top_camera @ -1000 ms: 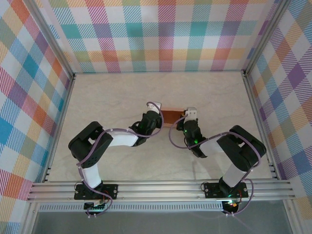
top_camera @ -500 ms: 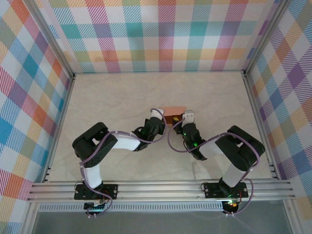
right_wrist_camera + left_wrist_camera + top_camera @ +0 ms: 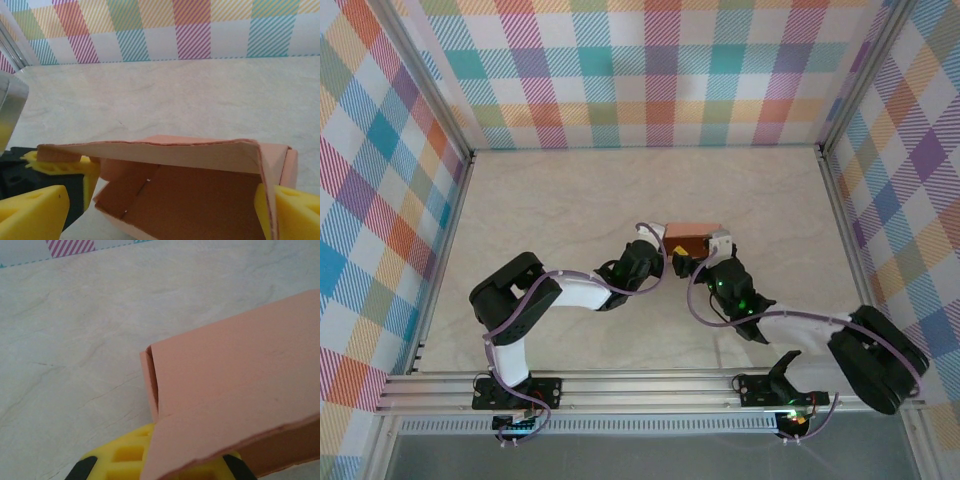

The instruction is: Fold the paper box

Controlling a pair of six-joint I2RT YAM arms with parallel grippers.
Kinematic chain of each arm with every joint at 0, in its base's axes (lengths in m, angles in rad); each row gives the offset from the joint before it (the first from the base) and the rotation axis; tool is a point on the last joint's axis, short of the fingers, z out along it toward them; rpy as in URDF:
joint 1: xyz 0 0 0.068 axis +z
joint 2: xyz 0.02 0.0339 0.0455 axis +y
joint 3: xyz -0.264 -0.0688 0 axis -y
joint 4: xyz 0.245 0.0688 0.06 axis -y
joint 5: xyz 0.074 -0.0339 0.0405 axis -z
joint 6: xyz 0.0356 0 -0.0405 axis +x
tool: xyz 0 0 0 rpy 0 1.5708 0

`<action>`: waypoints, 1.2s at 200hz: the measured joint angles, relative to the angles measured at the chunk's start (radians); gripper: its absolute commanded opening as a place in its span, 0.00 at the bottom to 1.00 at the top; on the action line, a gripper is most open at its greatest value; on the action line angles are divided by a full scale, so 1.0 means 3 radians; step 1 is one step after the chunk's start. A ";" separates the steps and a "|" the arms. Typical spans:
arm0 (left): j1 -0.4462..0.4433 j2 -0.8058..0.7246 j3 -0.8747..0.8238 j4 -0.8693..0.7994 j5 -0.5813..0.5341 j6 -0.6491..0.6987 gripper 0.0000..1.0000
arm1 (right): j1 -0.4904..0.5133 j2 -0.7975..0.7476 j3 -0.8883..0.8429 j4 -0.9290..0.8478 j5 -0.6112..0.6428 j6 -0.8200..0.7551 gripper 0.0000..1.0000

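The top flap is standing up over the box's open inside [image 3: 200,200], so the robot's right gripper should move back from the flap's front edge [image 3: 703,229] and push the flap down from above.
The paper box [image 3: 693,235] is a salmon-orange card shell, partly folded, lying mid-table between both grippers. My left gripper [image 3: 667,252] is at its left end. In the left wrist view a card flap [image 3: 235,405] lies over the yellow fingers [image 3: 120,455], and the gripper [image 3: 160,465] looks shut on it. My right gripper [image 3: 717,250] stands at the box's right end. In the right wrist view the box's open inside [image 3: 190,195] faces the camera, with the top flap raised. The right gripper [image 3: 160,215] is open, one yellow finger [image 3: 295,215] touching the box's right wall, the other [image 3: 30,215] apart from it.
The pale marble-look table [image 3: 560,200] is fenced by plaid walls [image 3: 650,70] on three sides and a metal rail [image 3: 650,388] at the near edge. Both arms' elbows bend low over the near half of the table.
The box has shifted right, with both grippers following it. The right arm's elbow has swung far out to the right and lower.
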 measured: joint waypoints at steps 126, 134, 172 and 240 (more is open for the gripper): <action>-0.0018 0.0173 0.0060 -0.0089 -0.0010 0.0095 0.02 | -0.0125 -0.0423 0.0098 -0.1068 -0.0207 0.0434 0.94; -0.0018 0.0179 0.0060 -0.0089 -0.0010 0.0104 0.03 | -0.0128 -0.0593 0.0098 -0.1143 -0.0206 0.0427 0.94; -0.0018 0.0192 0.0060 -0.0090 -0.0010 0.0156 0.18 | -0.0290 -0.1099 0.0158 -0.1450 -0.0323 0.0408 0.95; -0.0019 0.0081 -0.0085 -0.0128 0.0038 0.0261 0.76 | -0.1054 -0.0318 0.1150 -0.2342 -0.1010 0.0951 0.93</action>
